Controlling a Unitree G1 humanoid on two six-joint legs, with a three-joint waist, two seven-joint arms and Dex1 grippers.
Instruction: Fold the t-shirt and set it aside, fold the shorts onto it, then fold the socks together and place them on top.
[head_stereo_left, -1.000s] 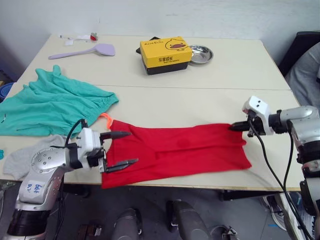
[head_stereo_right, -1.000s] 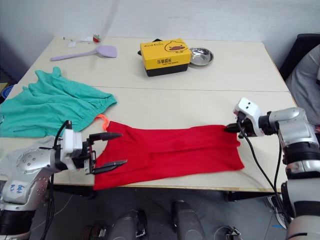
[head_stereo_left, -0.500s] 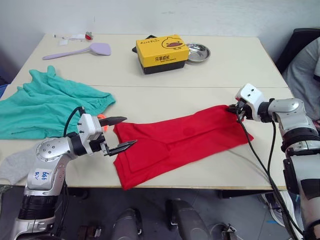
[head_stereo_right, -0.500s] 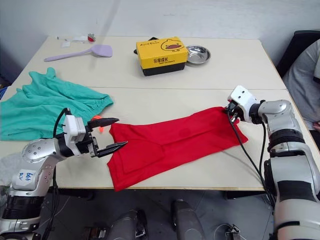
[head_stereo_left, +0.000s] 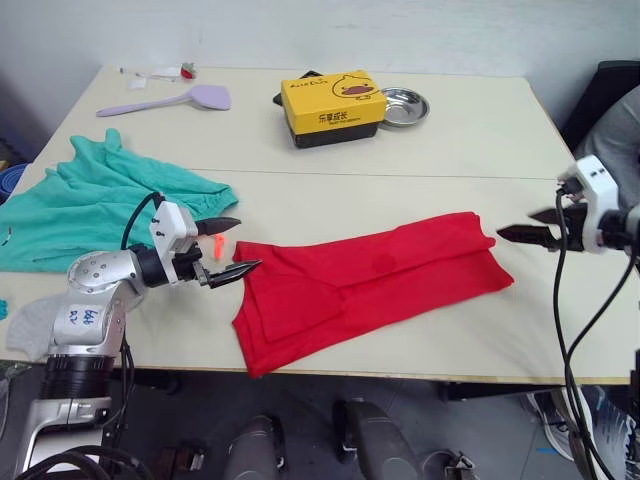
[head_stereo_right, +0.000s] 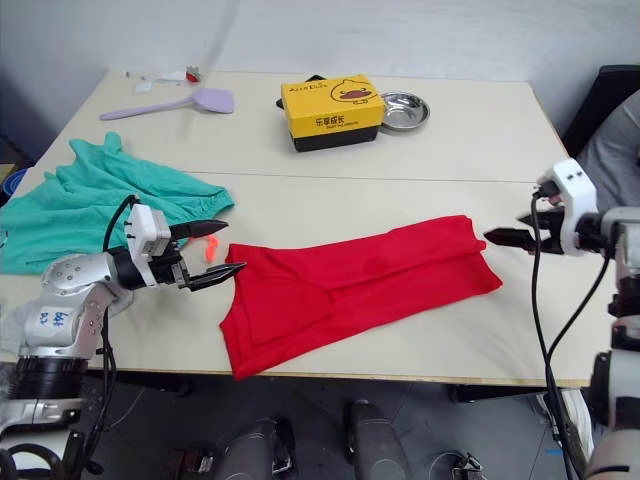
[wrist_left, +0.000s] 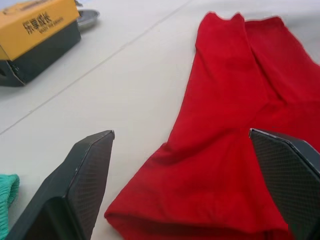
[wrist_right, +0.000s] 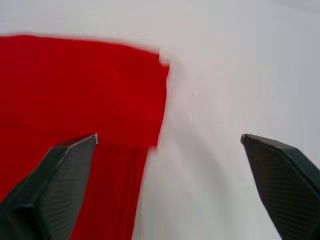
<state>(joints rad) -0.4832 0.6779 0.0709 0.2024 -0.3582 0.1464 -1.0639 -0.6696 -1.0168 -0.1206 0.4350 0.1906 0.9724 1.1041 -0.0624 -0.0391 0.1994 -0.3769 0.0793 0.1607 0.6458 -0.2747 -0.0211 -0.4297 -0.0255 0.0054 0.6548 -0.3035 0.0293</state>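
My gripper should expect a lettered front hidden underneath, because a sleeve flap (head_stereo_left: 298, 306) lies folded over the red t-shirt's plain upper side (head_stereo_left: 385, 262).
The red t-shirt (head_stereo_left: 375, 280) lies folded into a long strip, slanting across the front of the table (head_stereo_left: 450, 150). My left gripper (head_stereo_left: 249, 243) stands open just off the strip's left end, with nothing between its fingers. My right gripper (head_stereo_left: 515, 223) is open too, hanging a little to the right of the shirt's right end and apart from it. The teal shorts (head_stereo_left: 100, 205) are spread at the table's left, their orange drawstring (head_stereo_left: 215, 243) poking out by my left gripper. A grey sock (head_stereo_left: 28, 322) lies at the front left corner, partly behind my left arm.
At the back of the table stand a yellow and black box (head_stereo_left: 330, 108), a metal bowl (head_stereo_left: 405, 105) and a purple spatula (head_stereo_left: 175, 100). A person (head_stereo_left: 615, 140) sits past the table's right edge beside a dark chair.
My right gripper opened, let go of the shirt's right end and drew back to the right. The shirt now lies flat. My left gripper shifted slightly left, off the cloth.
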